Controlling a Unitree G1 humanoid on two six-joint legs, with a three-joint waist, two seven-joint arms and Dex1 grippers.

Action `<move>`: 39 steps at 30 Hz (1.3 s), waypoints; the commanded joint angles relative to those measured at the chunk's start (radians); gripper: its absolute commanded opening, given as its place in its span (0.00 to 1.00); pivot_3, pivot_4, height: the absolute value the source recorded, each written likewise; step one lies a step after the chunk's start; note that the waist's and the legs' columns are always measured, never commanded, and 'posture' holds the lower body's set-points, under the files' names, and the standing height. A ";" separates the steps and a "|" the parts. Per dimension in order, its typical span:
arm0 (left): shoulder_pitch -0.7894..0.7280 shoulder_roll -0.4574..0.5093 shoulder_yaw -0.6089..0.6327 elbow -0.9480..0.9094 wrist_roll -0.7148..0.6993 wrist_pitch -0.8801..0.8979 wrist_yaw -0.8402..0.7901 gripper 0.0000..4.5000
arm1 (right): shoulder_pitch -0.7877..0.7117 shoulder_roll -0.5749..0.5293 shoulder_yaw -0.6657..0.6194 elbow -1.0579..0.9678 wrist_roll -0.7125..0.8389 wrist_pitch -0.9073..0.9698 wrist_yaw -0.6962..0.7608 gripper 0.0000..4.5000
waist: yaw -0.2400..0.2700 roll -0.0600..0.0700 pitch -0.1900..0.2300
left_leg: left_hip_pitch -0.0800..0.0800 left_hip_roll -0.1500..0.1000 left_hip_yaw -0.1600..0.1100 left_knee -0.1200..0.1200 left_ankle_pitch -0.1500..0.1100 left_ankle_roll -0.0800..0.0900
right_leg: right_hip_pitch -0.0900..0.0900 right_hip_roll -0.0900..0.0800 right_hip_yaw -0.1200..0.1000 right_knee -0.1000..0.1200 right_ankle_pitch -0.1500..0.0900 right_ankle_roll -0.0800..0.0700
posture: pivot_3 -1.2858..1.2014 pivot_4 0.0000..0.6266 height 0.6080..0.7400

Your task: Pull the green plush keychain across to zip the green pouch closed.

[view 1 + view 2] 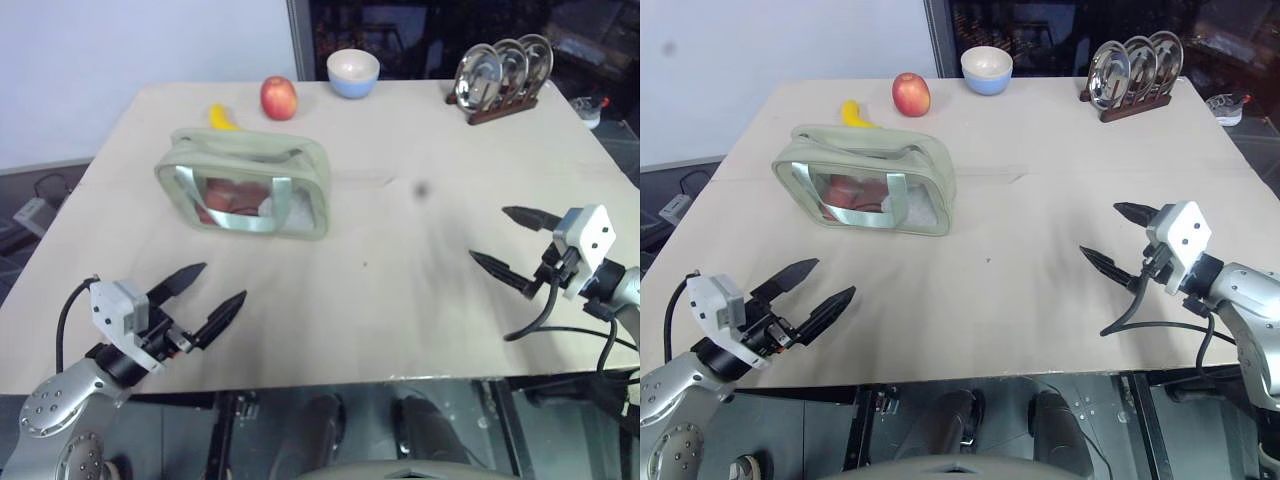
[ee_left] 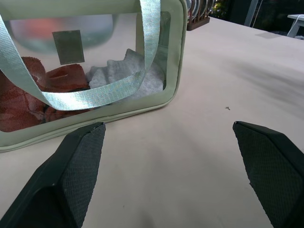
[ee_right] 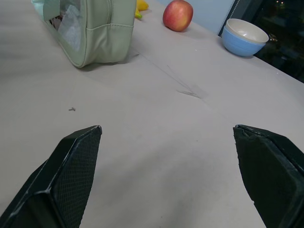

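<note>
I see that the zip (image 3: 109, 11) goes down the green pouch's end to a seam, so I expect the green plush keychain to hang there when I pull it across.
The green pouch (image 1: 245, 185) stands upright on the tan table (image 1: 400, 260), left of the middle, its clear window and one pale looped strap facing me. Red and white contents show through the window (image 2: 71, 80). I cannot see the green plush keychain; it is hidden from these views. My left gripper (image 1: 220, 283) hovers open near the front left edge, pointing at the pouch from a short way off. My right gripper (image 1: 490, 234) is open at the right side, well apart from the pouch (image 3: 107, 33), with nothing between its fingers.
Behind the pouch lie a yellow banana (image 1: 222, 118) and a red apple (image 1: 279, 97). A blue and white bowl (image 1: 353, 72) sits at the back edge. A rack of metal plates (image 1: 503, 75) stands at the back right.
</note>
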 commanded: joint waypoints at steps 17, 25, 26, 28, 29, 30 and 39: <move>-0.112 -0.057 -0.033 -0.013 0.018 0.003 0.145 0.99 | -0.710 0.372 0.583 0.146 -0.295 0.142 -0.183 1.00 | -0.016 0.000 0.000 | 0.001 0.002 0.001 0.000 0.001 -0.001 | -0.001 0.000 -0.009 0.001 0.002 -0.002 | 0.52 0.24 1.00; -0.108 -0.058 -0.011 -0.023 0.034 -0.012 0.167 0.99 | -0.997 0.571 0.780 0.614 -0.597 -0.168 -0.256 1.00 | -0.019 0.000 0.000 | 0.000 0.001 0.000 -0.002 0.003 -0.006 | -0.004 0.000 -0.010 0.002 0.003 -0.004 | 0.52 0.24 1.00; -0.102 -0.059 -0.007 -0.026 0.036 -0.014 0.171 0.99 | -1.014 0.585 0.786 0.656 -0.617 -0.194 -0.262 1.00 | -0.018 0.000 0.000 | 0.001 0.001 -0.001 -0.002 0.003 -0.006 | -0.004 0.000 -0.010 0.002 0.003 -0.004 | 0.52 0.24 1.00; -0.090 -0.063 -0.002 -0.034 0.040 -0.024 0.175 1.00 | -1.039 0.605 0.794 0.725 -0.651 -0.246 -0.270 0.95 | -0.018 0.000 0.000 | 0.001 0.001 -0.001 -0.002 0.003 -0.006 | -0.004 0.001 -0.010 0.001 0.003 -0.004 | 0.52 0.24 1.00; -0.081 -0.067 0.005 -0.040 0.037 -0.039 0.169 1.00 | -1.049 0.615 0.797 0.756 -0.666 -0.271 -0.273 0.89 | -0.019 0.000 0.000 | 0.001 0.001 -0.001 -0.002 0.003 -0.007 | -0.004 0.001 -0.010 0.001 0.003 -0.004 | 0.52 0.24 1.00; -0.073 -0.071 0.012 -0.045 0.030 -0.052 0.162 1.00 | -1.055 0.623 0.796 0.780 -0.679 -0.293 -0.274 0.83 | -0.020 0.000 0.000 | 0.001 0.001 -0.001 -0.002 0.003 -0.007 | -0.004 0.001 -0.010 0.002 0.003 -0.004 | 0.52 0.24 1.00; -0.041 -0.073 0.046 -0.057 -0.004 -0.084 0.138 1.00 | -1.069 0.628 0.776 0.877 -0.744 -0.412 -0.246 0.01 | -0.024 0.001 0.001 | 0.001 0.001 -0.001 -0.003 0.004 -0.008 | -0.005 0.001 -0.010 0.003 0.003 -0.004 | 0.52 0.24 1.00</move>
